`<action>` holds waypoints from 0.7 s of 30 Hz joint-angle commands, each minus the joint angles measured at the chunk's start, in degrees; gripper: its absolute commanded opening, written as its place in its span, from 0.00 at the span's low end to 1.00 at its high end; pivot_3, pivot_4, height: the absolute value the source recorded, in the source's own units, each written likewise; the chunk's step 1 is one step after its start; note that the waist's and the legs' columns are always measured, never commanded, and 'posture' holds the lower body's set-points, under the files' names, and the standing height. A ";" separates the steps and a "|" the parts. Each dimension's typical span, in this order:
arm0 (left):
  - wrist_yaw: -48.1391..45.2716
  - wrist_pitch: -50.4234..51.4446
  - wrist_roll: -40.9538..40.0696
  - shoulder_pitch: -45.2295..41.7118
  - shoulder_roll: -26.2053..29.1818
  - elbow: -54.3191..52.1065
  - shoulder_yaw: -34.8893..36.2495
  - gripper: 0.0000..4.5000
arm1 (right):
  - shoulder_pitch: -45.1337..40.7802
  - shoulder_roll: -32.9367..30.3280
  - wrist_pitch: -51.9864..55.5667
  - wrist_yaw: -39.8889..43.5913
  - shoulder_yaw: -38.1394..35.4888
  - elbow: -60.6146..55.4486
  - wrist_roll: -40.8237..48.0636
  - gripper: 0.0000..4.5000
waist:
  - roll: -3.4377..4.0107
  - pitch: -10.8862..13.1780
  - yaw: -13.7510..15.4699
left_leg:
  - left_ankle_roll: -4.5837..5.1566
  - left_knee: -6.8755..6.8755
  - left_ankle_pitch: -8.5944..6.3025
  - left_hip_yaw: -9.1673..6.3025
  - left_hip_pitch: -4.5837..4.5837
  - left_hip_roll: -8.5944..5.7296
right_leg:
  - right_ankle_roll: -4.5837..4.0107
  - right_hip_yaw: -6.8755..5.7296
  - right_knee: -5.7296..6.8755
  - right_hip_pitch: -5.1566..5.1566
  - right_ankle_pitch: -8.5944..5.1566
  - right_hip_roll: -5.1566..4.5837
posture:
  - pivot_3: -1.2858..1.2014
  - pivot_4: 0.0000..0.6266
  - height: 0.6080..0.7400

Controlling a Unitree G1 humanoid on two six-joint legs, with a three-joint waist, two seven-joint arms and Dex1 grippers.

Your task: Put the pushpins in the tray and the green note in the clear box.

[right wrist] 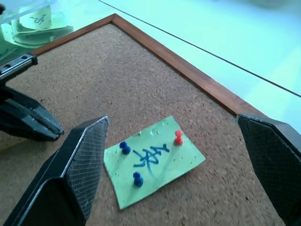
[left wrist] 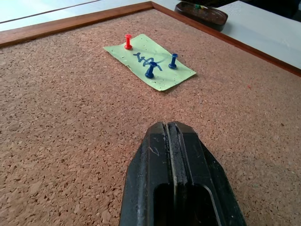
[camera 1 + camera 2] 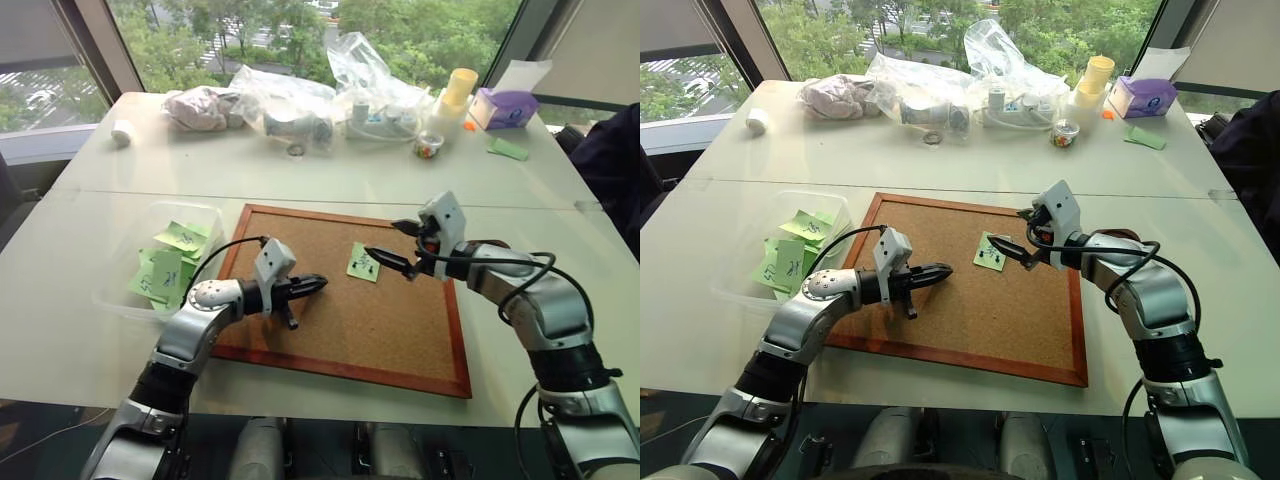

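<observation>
Pushpins fasten the green note to the corkboard, and the tray lies on my right gripper's side, so next my right gripper pulls the red pushpin (image 1: pixel 178 137) first.
The green note (image 3: pixel 363 262) lies on the corkboard (image 3: pixel 340 335), held down by three pushpins: one red pushpin (image 2: pixel 127 41) and two blue pushpins (image 2: pixel 150 69). My right gripper (image 3: pixel 386 240) hovers open over the note, its fingers (image 1: pixel 84 160) standing to either side of it without touching. My left gripper (image 3: pixel 318 285) is shut and empty, low over the cork to the note's left. The clear box (image 3: pixel 118 298) sits left of the board with several green notes inside. The dark tray (image 2: pixel 202 12) lies just past the board's frame.
Along the table's far side lie clear plastic bags (image 3: pixel 285 100), a power strip, yellow cups (image 3: pixel 455 95), a purple tissue box (image 3: pixel 505 107), a darker green slip (image 3: pixel 507 150) and a tape roll (image 3: pixel 121 132). A person's dark sleeve (image 3: pixel 612 160) is at the right edge.
</observation>
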 commanded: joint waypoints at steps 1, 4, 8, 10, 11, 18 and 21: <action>0.94 -1.03 1.65 0.67 -0.76 1.92 -0.58 0.01 | -2.60 1.84 -2.83 0.49 1.08 3.87 -3.02 1.00 | 0.06 -0.04 -0.06 | 0.00 0.00 0.00 0.00 0.00 0.00 | 0.00 0.00 0.00 0.00 0.00 0.00 | 0.52 0.24 1.00; 1.10 -1.31 2.24 1.65 -0.74 1.90 -0.57 0.01 | -3.42 3.11 -4.33 1.06 1.90 6.99 -4.90 1.00 | 0.13 -0.08 -0.14 | 0.00 0.00 0.00 0.01 0.04 0.01 | 0.00 0.00 0.01 0.02 0.00 0.00 | 0.52 0.24 1.00; 1.27 -1.34 2.48 2.52 -0.63 1.29 -0.59 0.01 | -4.01 4.50 -5.69 1.60 2.50 9.47 -6.64 1.00 | 0.22 -0.13 -0.29 | -0.01 -0.01 0.00 0.01 0.06 0.02 | 0.00 0.00 0.02 0.03 0.00 0.00 | 0.52 0.24 1.00; 1.64 -1.21 2.50 2.83 -0.67 0.95 -0.43 0.01 | -4.31 5.19 -6.21 1.83 2.67 10.37 -7.36 1.00 | 0.25 -0.15 -0.40 | -0.01 -0.01 0.00 0.01 0.07 0.03 | 0.00 0.00 0.02 0.02 0.00 0.01 | 0.52 0.24 1.00; 1.77 -1.15 2.49 3.04 -0.67 0.76 -0.33 0.01 | -4.50 5.55 -6.37 1.89 2.81 11.00 -7.80 1.00 | 0.26 -0.16 -0.42 | -0.01 -0.02 0.00 0.01 0.08 0.03 | 0.00 0.00 0.02 0.02 0.00 0.01 | 0.52 0.24 1.00; 2.36 -0.68 2.44 4.40 -0.21 -0.51 -0.03 0.00 | -5.06 6.78 -7.89 2.51 4.05 14.69 -11.20 0.87 | 0.34 -0.20 -0.84 | -0.01 -0.03 0.01 0.01 0.09 0.04 | 0.00 0.00 0.02 0.02 0.00 0.01 | 0.52 0.24 1.00; 2.54 -0.44 2.55 4.74 -0.09 -0.87 0.08 0.00 | -4.85 6.97 -8.63 2.88 4.22 14.91 -12.09 0.59 | 0.37 -0.22 -1.07 | -0.02 -0.04 0.01 0.01 0.09 0.05 | 0.00 0.00 0.02 0.02 0.00 0.02 | 0.52 0.24 1.00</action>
